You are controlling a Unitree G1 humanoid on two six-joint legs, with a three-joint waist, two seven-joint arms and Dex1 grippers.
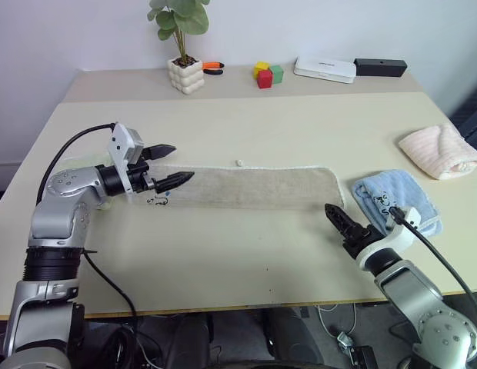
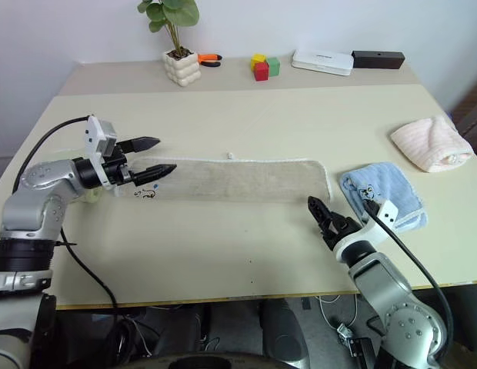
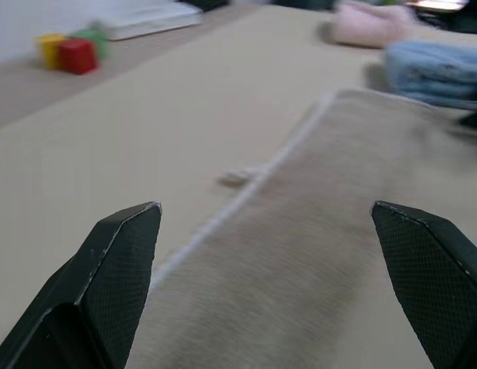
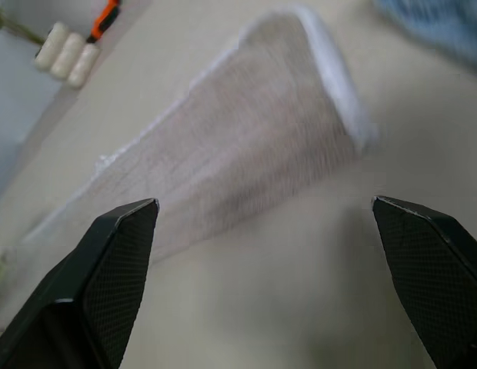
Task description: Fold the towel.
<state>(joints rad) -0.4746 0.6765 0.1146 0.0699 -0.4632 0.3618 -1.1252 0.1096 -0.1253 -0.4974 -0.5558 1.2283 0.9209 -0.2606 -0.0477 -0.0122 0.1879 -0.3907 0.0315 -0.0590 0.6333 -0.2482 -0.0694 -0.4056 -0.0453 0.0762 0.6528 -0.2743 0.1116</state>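
Note:
White edging leaves out the towel's near edge (image 1: 254, 208). The towel's end (image 1: 331, 187) will fold over into four layers when I carry it inward.
The towel (image 1: 254, 187) lies flat on the table as a long beige strip, with white corded edging along its far side and right end. A small white loop (image 1: 240, 163) sticks out at its far edge, and a dark embroidered mark (image 1: 156, 201) sits at its left end. My left gripper (image 1: 183, 162) hovers open well above the towel's left end, pointing right along it, with nothing between its fingers. Off the towel's right end, on the near side, my right gripper (image 1: 333, 213) is open and empty. In the right wrist view the towel (image 4: 246, 146) lies ahead of the spread fingers.
A folded blue towel (image 1: 396, 201) lies right beside my right gripper, with a rolled pink towel (image 1: 441, 151) farther right. Along the table's back stand a potted plant (image 1: 185, 74), an orange tool (image 1: 213, 67), coloured blocks (image 1: 266, 74), a white box (image 1: 325, 69) and a black box (image 1: 380, 67).

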